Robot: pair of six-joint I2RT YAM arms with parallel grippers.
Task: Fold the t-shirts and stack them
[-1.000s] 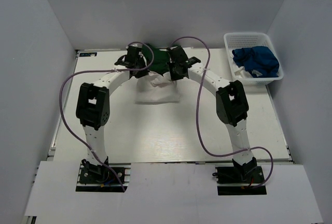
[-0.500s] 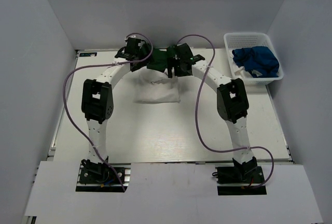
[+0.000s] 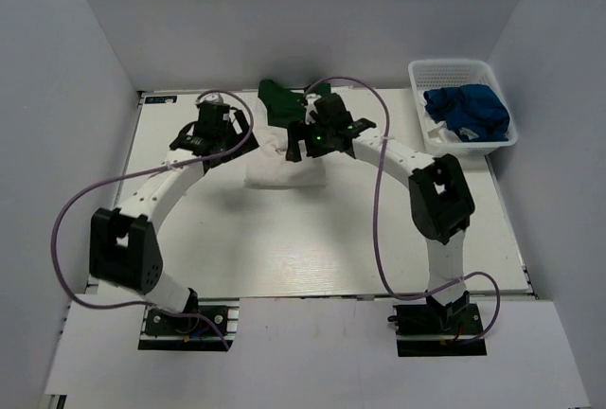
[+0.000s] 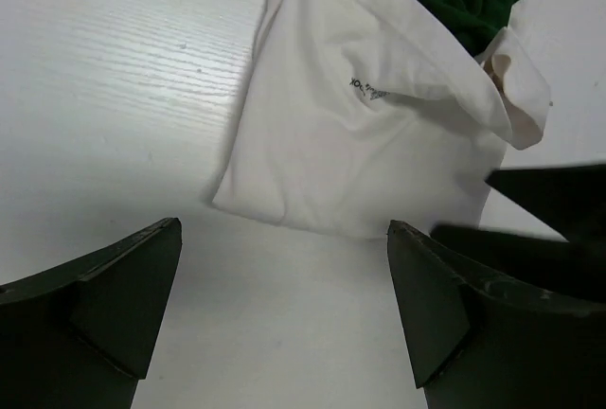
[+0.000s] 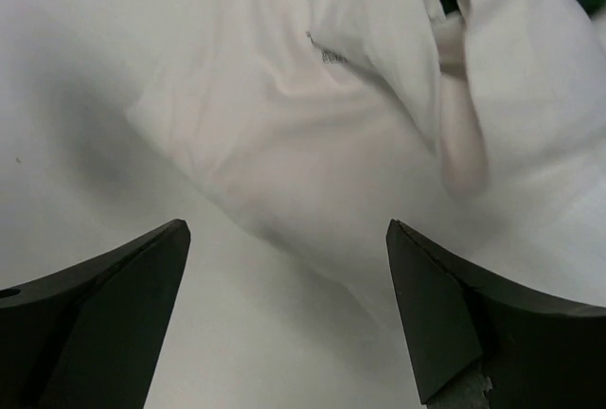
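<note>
The dark green sleeves (image 3: 282,106) are bunched at the far end of the white t-shirt (image 3: 282,172), so they should drag along behind it, still gathered, when I pull it closer.
A white t-shirt (image 3: 284,168) with dark green sleeves (image 3: 280,100) lies part-folded at the far middle of the table, the green bunched at its far end. It also shows in the left wrist view (image 4: 374,134) and the right wrist view (image 5: 350,115). My left gripper (image 3: 235,139) (image 4: 284,305) is open just left of the shirt, over bare table. Over the shirt's near right part my right gripper (image 3: 301,144) (image 5: 284,305) stands open, holding nothing. A royal blue t-shirt (image 3: 466,112) sits crumpled in the basket.
A white mesh basket (image 3: 418,72) stands at the far right corner of the table. White walls close in the back and both sides. Purple cables loop off both arms. The right arm's dark end (image 4: 559,205) shows at the right of the left wrist view.
Both grippers have opened and let go of the shirt. The left arm has swung left and back from it. The green sleeves now lie at the shirt's far end.
</note>
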